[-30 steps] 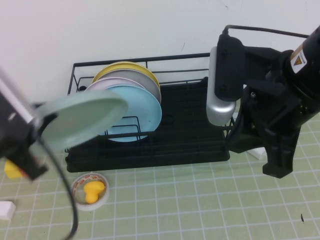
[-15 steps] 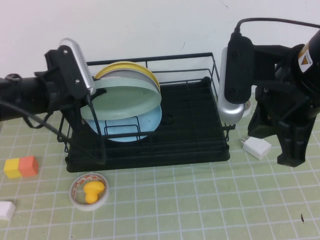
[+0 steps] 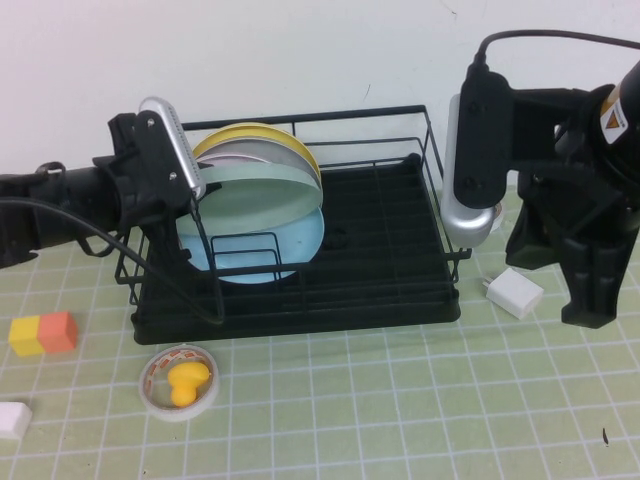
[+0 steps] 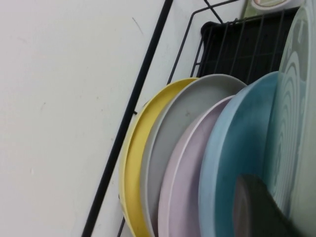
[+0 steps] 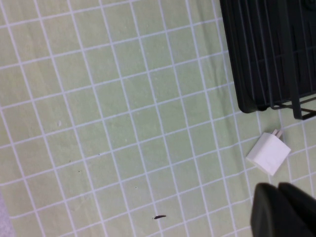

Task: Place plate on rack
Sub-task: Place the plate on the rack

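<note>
The mint plate leans high in front of the sky-blue plate. My left gripper should turn it upright and lower it behind the rack's front rail.
The pale mint-green plate is held tilted in the black wire rack, at the front of a row of plates, right in front of the sky-blue plate. My left gripper is at the rack's left side, shut on the mint plate's left rim. In the left wrist view one dark finger lies on the mint plate, between it and the sky-blue plate. Lilac-pink, grey and yellow plates stand behind. My right gripper is shut and empty, right of the rack.
A white plug adapter lies on the green grid mat by the rack's right front corner, under my right arm. A tape roll with a yellow duck, an orange-yellow block and a white block lie front left. A wall stands close behind.
My left arm has carried the mint plate from the rack's left front into the rack and holds it, still tilted, in front of the sky-blue plate. My right arm has drawn back slightly to the right.
</note>
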Motion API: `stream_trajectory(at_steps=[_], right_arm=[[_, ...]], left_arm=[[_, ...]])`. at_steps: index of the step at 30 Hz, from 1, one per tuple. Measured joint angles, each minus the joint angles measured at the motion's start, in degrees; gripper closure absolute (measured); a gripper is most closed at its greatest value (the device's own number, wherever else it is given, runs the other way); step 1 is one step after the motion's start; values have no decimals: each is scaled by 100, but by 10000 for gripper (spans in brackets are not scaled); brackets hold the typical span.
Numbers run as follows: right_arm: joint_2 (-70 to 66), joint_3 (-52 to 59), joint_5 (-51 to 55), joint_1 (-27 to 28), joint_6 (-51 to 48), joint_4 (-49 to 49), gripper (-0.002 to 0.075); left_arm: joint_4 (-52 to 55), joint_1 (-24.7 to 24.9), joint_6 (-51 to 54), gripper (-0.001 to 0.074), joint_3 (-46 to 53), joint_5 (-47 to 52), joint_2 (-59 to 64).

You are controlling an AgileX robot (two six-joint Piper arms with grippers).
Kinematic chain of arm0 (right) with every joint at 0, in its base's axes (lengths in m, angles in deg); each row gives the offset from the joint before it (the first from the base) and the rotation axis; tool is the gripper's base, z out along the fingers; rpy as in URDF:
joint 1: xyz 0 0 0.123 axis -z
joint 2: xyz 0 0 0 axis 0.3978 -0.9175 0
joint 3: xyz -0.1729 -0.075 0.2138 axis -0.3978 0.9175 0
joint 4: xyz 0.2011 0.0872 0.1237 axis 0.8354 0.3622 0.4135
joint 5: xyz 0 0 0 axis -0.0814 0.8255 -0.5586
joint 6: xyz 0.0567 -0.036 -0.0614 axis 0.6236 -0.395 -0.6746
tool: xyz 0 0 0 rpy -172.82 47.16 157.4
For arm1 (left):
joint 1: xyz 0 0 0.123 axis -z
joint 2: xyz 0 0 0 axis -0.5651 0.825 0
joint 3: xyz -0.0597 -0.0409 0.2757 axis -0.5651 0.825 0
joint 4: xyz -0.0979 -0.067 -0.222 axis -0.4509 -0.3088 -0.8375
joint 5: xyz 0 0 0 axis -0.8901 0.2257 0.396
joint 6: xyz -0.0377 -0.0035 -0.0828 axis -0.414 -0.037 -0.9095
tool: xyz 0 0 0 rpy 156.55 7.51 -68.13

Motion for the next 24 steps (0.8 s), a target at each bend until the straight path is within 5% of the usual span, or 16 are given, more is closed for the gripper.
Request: stream_trajectory(at_steps=[24], right_arm=[[0, 0, 0, 0, 48, -101, 724]], left_arm=[[13, 0, -46, 624, 508, -24, -427]])
